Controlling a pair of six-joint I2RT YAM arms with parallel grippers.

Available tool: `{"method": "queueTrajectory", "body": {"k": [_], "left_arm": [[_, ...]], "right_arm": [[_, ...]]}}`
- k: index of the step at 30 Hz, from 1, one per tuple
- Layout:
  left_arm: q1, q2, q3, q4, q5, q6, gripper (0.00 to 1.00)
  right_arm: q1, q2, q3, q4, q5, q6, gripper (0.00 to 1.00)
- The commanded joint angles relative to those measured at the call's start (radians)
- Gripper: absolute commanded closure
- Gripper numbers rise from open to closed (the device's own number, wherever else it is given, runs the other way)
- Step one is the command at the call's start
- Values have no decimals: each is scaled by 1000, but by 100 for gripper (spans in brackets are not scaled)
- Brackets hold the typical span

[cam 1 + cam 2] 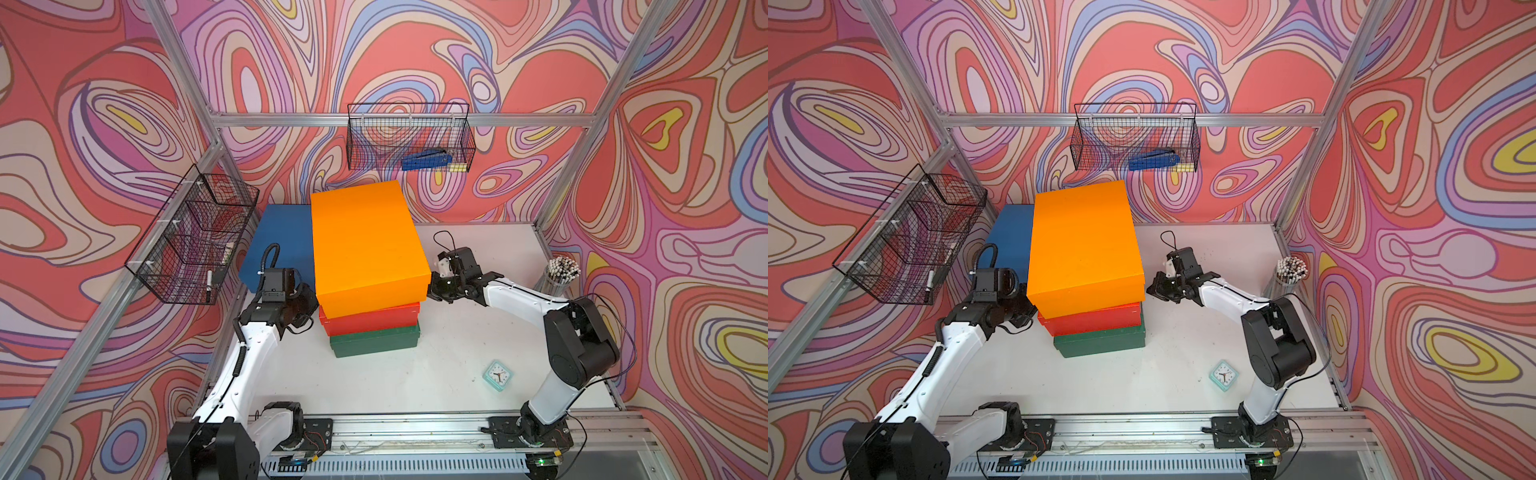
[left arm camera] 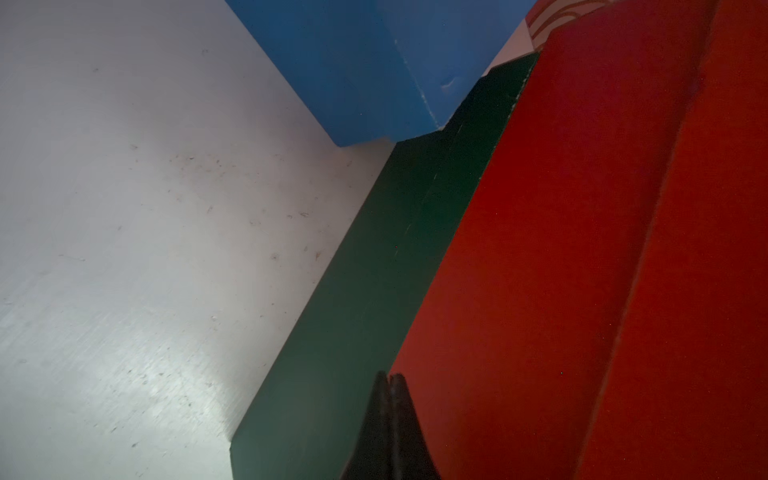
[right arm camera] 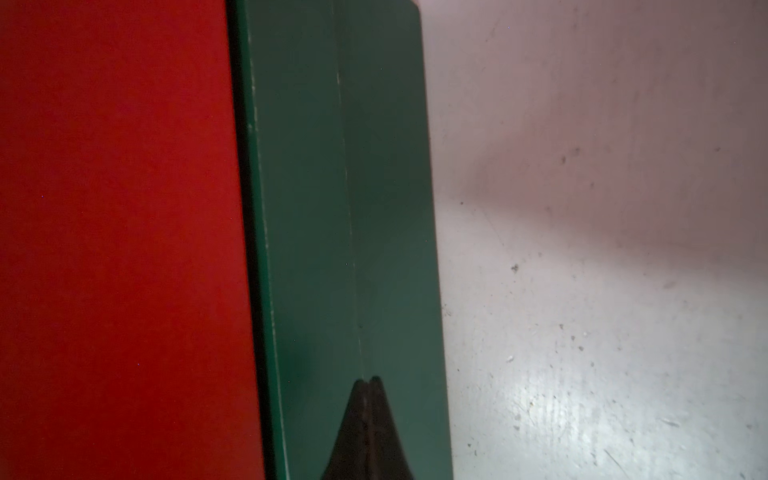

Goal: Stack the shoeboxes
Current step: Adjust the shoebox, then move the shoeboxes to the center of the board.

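The stack is crowding the blue shoebox's corner (image 2: 400, 128), so next my left gripper pushes the stack's side (image 2: 352, 320) away to make room before it takes the blue shoebox.
In both top views three shoeboxes stand stacked mid-table: dark green (image 1: 374, 343) (image 1: 1100, 343) at the bottom, red (image 1: 370, 318) (image 1: 1096, 318) in the middle, orange (image 1: 365, 245) (image 1: 1084, 245) on top, skewed and overhanging. The blue shoebox (image 1: 282, 241) (image 1: 1011, 237) lies on the table behind and left of the stack. My left gripper (image 2: 389, 376) is shut and empty at the stack's left side, where green (image 2: 365, 270) meets red (image 2: 540, 249); the orange box hides its tips from above. My right gripper (image 3: 370, 379) (image 1: 432, 286) is shut and empty beside the stack's right side, over the green wall (image 3: 332, 208).
A mint-green clock (image 1: 497, 375) lies at the front right of the white table (image 1: 478, 332). A cup of pencils (image 1: 559, 274) stands at the right edge. Wire baskets hang on the left wall (image 1: 195, 237) and back wall (image 1: 409, 137), the latter holding a blue stapler (image 1: 426, 160).
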Motion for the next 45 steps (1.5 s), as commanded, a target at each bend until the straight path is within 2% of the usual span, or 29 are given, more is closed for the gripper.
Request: {"method": "queueTrajectory", "body": {"k": [1,9,15,19,27,33,37,45], "left_arm": [[2,60,-73,-112,-76,12,100],[2,-33,11,-212,-116,37,100],[3,-123,120,-314,-204,81,100],[4,-137,132,-322,-240,99,100],[15,-68,24,-261,-221,81,100],[20,14,-26,-149,-158,48,100],[18,87,-64,-42,-72,19,100],[-90,221,-59,67,-79,-16,100]], "right_arm": [[4,19,-11,24,-15,9,100],[7,27,0,17,-14,2,100],[7,34,4,16,-17,0,100],[8,37,6,11,-15,-4,100],[9,34,7,-7,-14,-19,100],[9,38,7,1,-20,-16,100],[11,75,6,34,-44,9,100],[18,86,5,41,-32,29,100]]}}
